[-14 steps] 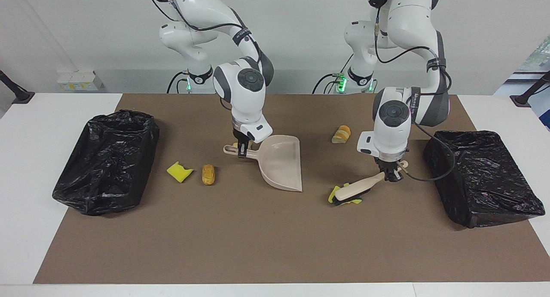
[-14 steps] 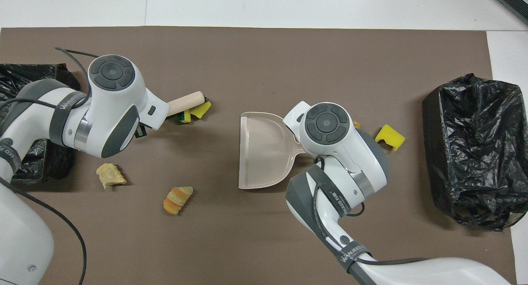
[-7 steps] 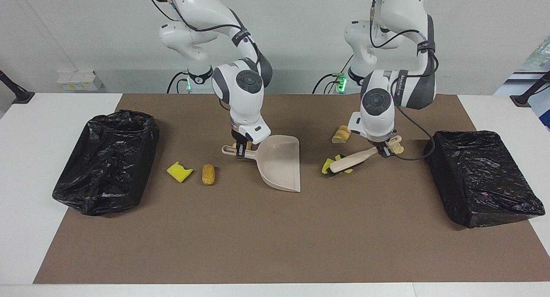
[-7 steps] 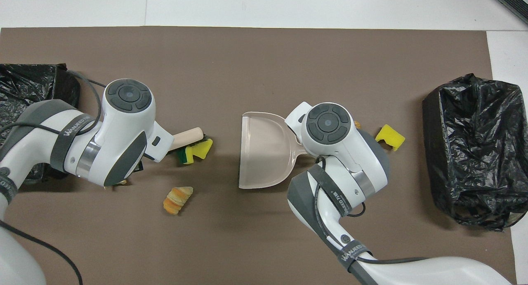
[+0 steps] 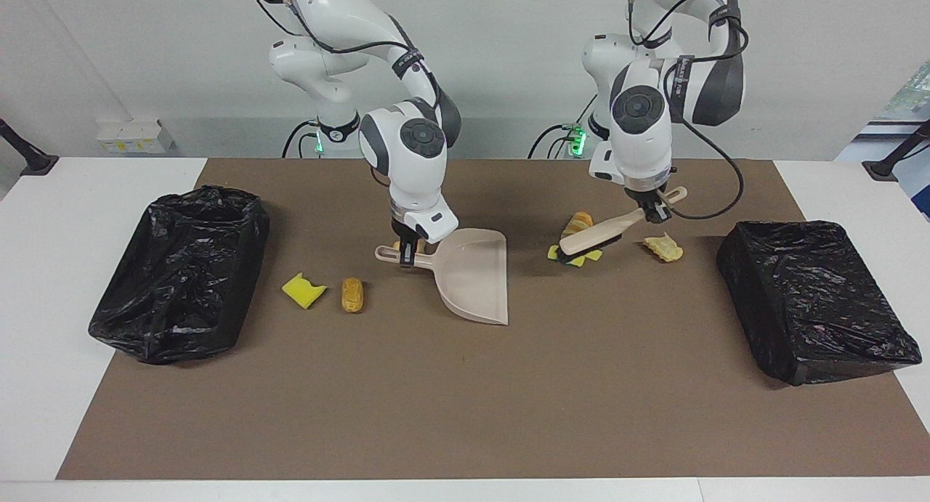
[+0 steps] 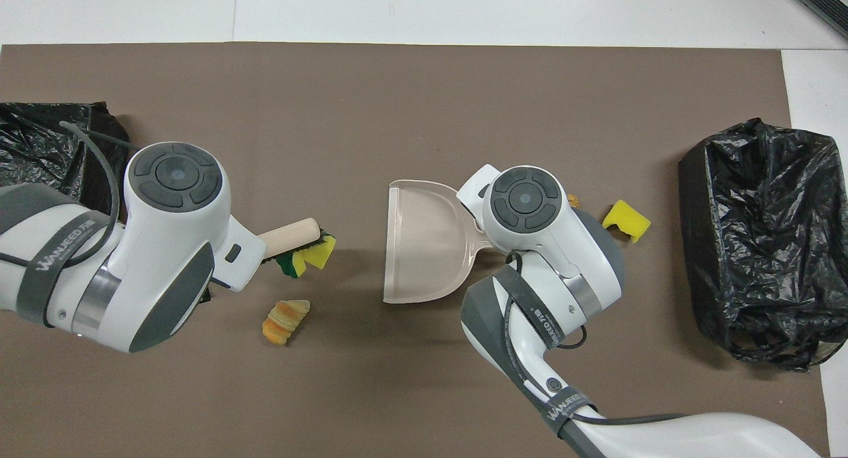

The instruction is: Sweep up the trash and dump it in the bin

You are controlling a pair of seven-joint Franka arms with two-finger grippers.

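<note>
Next, my left gripper sweeps a yellow scrap toward the dustpan before it brings the brush back to the flaky bread scrap's bin side (image 5: 694, 245), because the yellow scrap lies right at the brush's bristles and the bread scrap (image 5: 664, 248) lies behind them.
My right gripper (image 5: 409, 258) is shut on the handle of the beige dustpan (image 5: 474, 273), whose pan rests on the mat with its mouth toward the left arm's end; it also shows in the overhead view (image 6: 424, 242). My left gripper (image 5: 657, 212) is shut on the handle of the beige brush (image 5: 592, 237). The brush tilts with its black bristles down on yellow-and-green sponge scraps (image 5: 574, 256), beside a croissant piece (image 5: 579, 223). A flaky bread scrap (image 5: 663, 248) lies under the left gripper. A yellow sponge chunk (image 5: 303, 290) and a brown bread piece (image 5: 352, 295) lie near the right arm's bin.
A bin lined with a black bag (image 5: 182, 269) stands at the right arm's end of the brown mat, another (image 5: 814, 298) at the left arm's end. A small brown scrap (image 5: 397, 245) peeks out by the dustpan handle. The arms' wrists hide both grippers in the overhead view.
My left gripper has pulled the brush toward the robots, dragging the sponge scraps up beside the croissant piece. The flaky bread scrap is uncovered in the facing view only. The right gripper and dustpan have barely moved.
</note>
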